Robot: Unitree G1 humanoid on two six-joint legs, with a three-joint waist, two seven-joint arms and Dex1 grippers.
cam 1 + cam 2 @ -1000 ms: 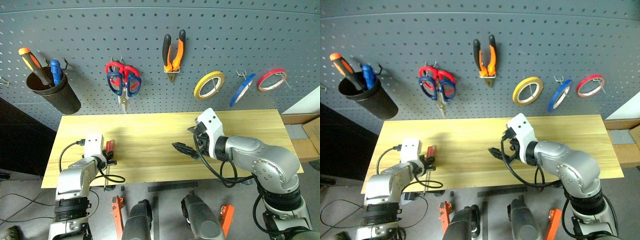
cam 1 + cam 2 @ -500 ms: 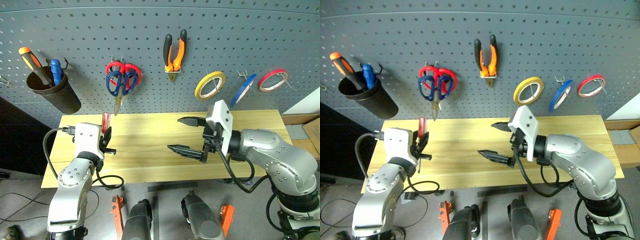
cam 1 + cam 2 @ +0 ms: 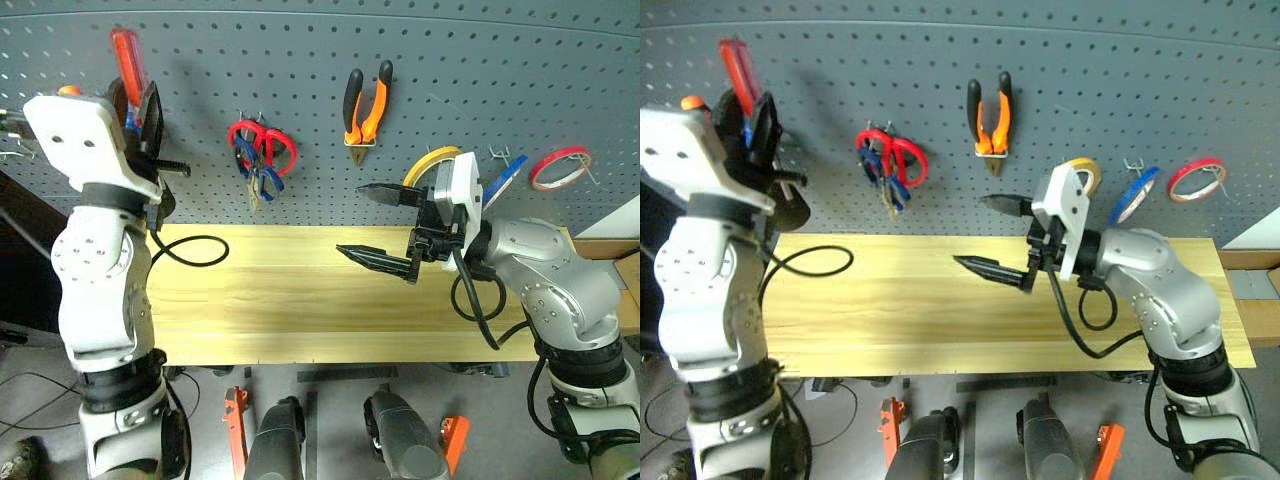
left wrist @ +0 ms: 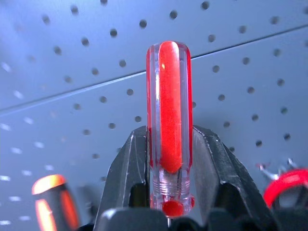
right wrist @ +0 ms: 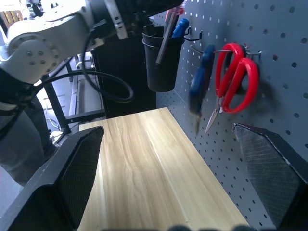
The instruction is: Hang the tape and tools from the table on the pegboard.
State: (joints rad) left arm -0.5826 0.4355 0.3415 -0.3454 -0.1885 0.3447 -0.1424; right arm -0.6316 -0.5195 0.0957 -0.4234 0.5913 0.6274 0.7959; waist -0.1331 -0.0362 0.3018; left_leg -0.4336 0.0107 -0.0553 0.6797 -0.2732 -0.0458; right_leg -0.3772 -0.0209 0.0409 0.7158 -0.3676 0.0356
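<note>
Next, my left gripper lifts the screwdriver up and to the left and guides its tip into the cup's opening (image 5: 156, 32) before the gripper opens, because the red-handled screwdriver's shaft (image 5: 166, 44) hangs outside the black cup.
My left gripper (image 3: 140, 105) is raised high at the left, shut on the red-handled screwdriver (image 3: 127, 58). The handle (image 4: 168, 125) stands up between its fingers (image 4: 127, 168), close to the pegboard (image 3: 250, 50). My right gripper (image 3: 352, 220) hovers open and empty over the middle of the table (image 3: 280, 300), pointing left. Blue-handled scissors (image 3: 248, 165) hang on a hook with red ones (image 3: 275, 148). The pliers (image 3: 366, 105) hang further right. The blue tape (image 3: 507, 176) hangs behind my right wrist, partly hidden.
A black cup (image 5: 161, 62) on the pegboard holds a blue-handled screwdriver (image 5: 179, 26); an orange handle (image 3: 690, 102) peeks out behind my left arm. A yellow tape ring (image 3: 425, 160) and a red one (image 3: 560, 167) hang at the right. My left arm's cable (image 3: 190, 250) loops over the table's left end.
My left gripper has risen from table height to the pegboard with the screwdriver, turning its handle upward. The right gripper lifted slightly and turned to point left. The blue scissors swing on their hook.
</note>
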